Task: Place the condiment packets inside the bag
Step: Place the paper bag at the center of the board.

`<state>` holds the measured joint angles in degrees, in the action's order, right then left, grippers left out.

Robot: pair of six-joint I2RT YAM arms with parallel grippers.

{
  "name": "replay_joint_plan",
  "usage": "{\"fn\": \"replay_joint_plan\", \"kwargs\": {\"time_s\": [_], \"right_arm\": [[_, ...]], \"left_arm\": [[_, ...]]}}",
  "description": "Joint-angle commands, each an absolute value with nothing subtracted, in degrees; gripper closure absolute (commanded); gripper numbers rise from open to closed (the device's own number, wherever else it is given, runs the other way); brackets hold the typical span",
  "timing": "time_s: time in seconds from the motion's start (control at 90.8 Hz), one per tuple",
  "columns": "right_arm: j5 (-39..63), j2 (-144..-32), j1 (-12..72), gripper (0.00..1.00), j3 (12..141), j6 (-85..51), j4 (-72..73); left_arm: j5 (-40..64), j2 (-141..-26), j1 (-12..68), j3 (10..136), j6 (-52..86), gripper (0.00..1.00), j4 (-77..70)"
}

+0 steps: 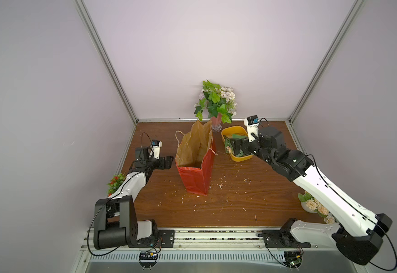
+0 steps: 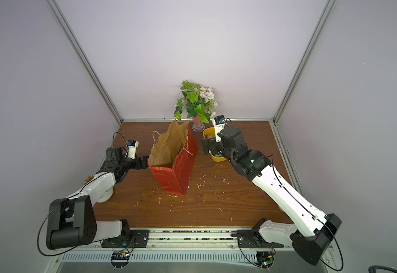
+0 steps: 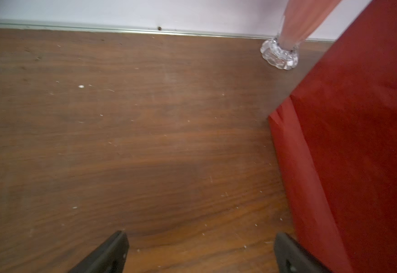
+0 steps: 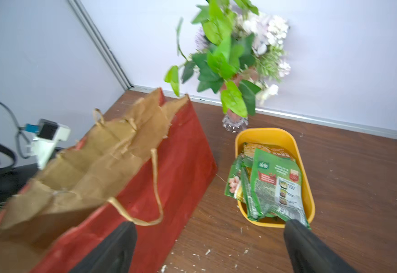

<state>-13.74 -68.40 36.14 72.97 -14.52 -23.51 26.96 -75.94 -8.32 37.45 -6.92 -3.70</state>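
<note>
My left gripper should push the bag lightly at its near corner [image 1: 179,173] until the bag stands straight for the condiment packets, because the bag's near end [image 1: 193,180] stands crooked toward my left gripper.
The bag [image 1: 194,176] stands upright in the middle of the table, red outside and brown inside, mouth open; it also shows in the other top view as the bag [image 2: 173,176] and in the right wrist view as the bag [image 4: 173,170]. Several green condiment packets [image 4: 275,184] lie in a yellow tub [image 4: 266,131] to its right. My right gripper [image 4: 209,227] hangs open and empty over the gap between bag and tub, seen from above as the right gripper [image 1: 234,147]. My left gripper [image 3: 201,236] is open and empty just left of the bag's red side [image 3: 358,141].
A glass vase with leaves and white flowers [image 1: 216,104] stands behind the bag and tub at the back wall. A small red-flowered plant [image 1: 116,182] sits at the left edge, a flower pot [image 1: 310,203] at the right. White crumbs dot the wooden table [image 1: 240,203].
</note>
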Motion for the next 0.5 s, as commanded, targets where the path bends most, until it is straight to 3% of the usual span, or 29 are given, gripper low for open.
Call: {"fn": "replay_joint_plan", "kwargs": {"time_s": [0.0, 0.209, 0.484], "right_arm": [[-12.9, -67.1, 31.3, 0.01, 63.8, -11.9, -10.4], [-9.8, -70.9, 24.5, 0.03, 53.2, -10.7, -0.1], [-9.7, -81.1, 23.7, 0.04, 55.3, -11.7, 4.4]], "left_arm": [[35.7, -74.1, -8.3, 35.5, -8.6, 0.01, -5.2], [38.0, -70.0, -3.2, 32.3, -15.2, 0.01, 0.7], [46.1, -65.4, -1.8, 30.8, -23.1, 0.01, 8.7]]}}
